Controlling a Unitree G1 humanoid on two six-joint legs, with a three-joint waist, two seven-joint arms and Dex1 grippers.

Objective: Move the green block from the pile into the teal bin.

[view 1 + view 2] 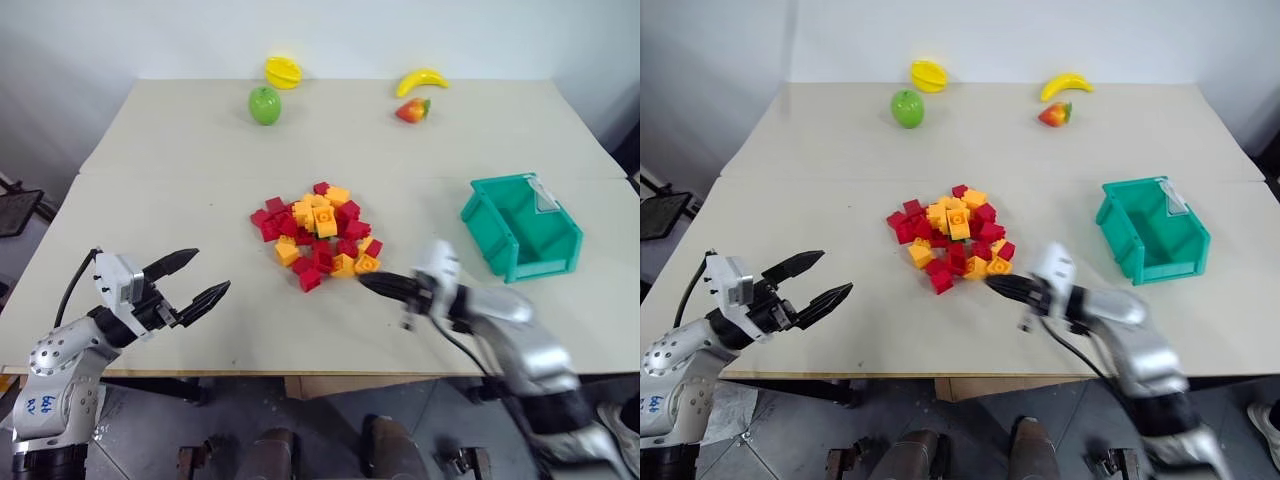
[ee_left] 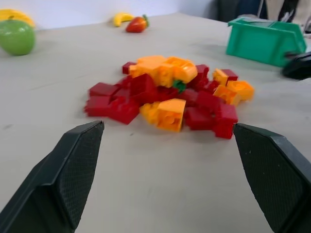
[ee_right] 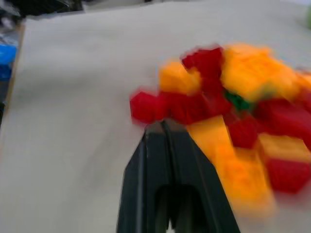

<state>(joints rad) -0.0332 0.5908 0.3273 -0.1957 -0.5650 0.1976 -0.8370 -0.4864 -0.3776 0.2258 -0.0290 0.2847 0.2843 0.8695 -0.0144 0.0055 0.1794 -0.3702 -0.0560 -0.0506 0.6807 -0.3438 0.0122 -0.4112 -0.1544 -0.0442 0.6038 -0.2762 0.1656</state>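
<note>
Yellow-orange bricks cover the green block amid the red ones, so I should first push the covering bricks aside with my right gripper and then open it around the green block.
The pile of red and yellow-orange bricks lies mid-table. The green block peeks out between orange and red bricks near the pile's middle, mostly buried; it is also in the right wrist view. To the right of the pile stands the teal bin, open top up. My right gripper is shut and empty, lying level, its tip just off the pile's near-right edge beside a yellow-orange brick. At the near left my left gripper is open and empty, well short of the pile, pointing toward it.
Toy fruit sits along the table's far side: a green apple, a yellow fruit, a banana and a strawberry. The table's front edge runs just under both arms.
</note>
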